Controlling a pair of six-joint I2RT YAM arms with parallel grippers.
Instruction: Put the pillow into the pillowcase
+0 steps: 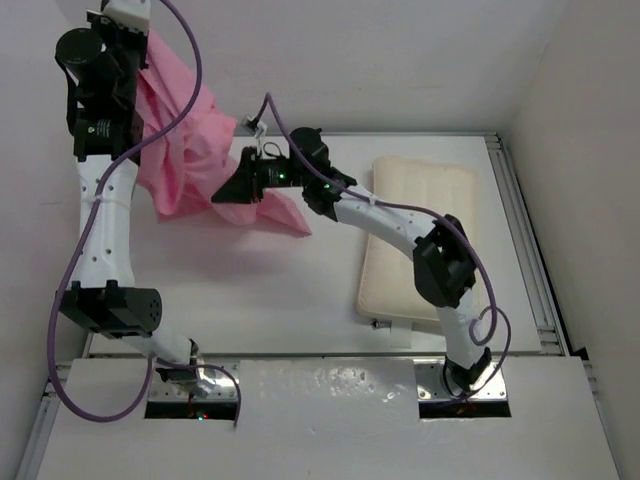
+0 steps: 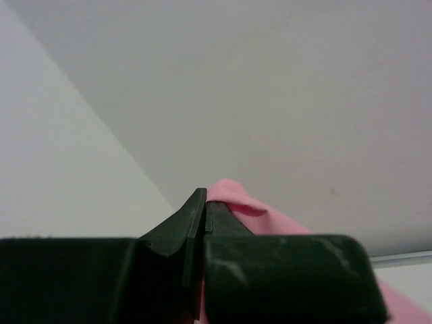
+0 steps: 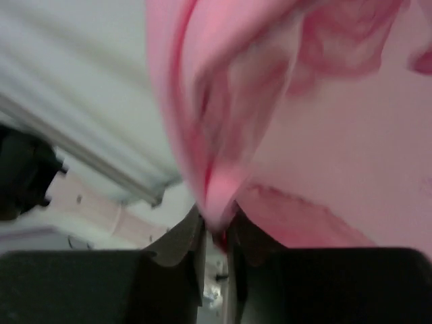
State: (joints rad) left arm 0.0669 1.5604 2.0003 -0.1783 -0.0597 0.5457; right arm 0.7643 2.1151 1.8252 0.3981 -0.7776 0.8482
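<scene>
I should use my left gripper to put the pillowcase (image 1: 186, 142) down next to the pillow (image 1: 318, 250) before the pillow goes in. The pillowcase is hanging from my raised left gripper, far from the pillow.
The pink satin pillowcase (image 1: 185, 150) hangs in the air at the back left, held up between both grippers. My left gripper (image 1: 140, 35) is raised high at the top left and is shut on its upper edge; in the left wrist view the jaws (image 2: 204, 202) are pressed together with pink cloth (image 2: 270, 226) beside them. My right gripper (image 1: 222, 192) is shut on a lower fold of the pillowcase (image 3: 324, 135), and the cloth is pinched between its fingertips (image 3: 216, 223). The cream quilted pillow (image 1: 415, 235) lies flat on the right of the table, partly under my right arm.
The white table (image 1: 250, 290) is bounded by an aluminium rail (image 1: 522, 240) on the right and white walls behind and to the sides. Purple cables loop off both arms. The pillow's tag (image 1: 382, 323) points toward the near edge.
</scene>
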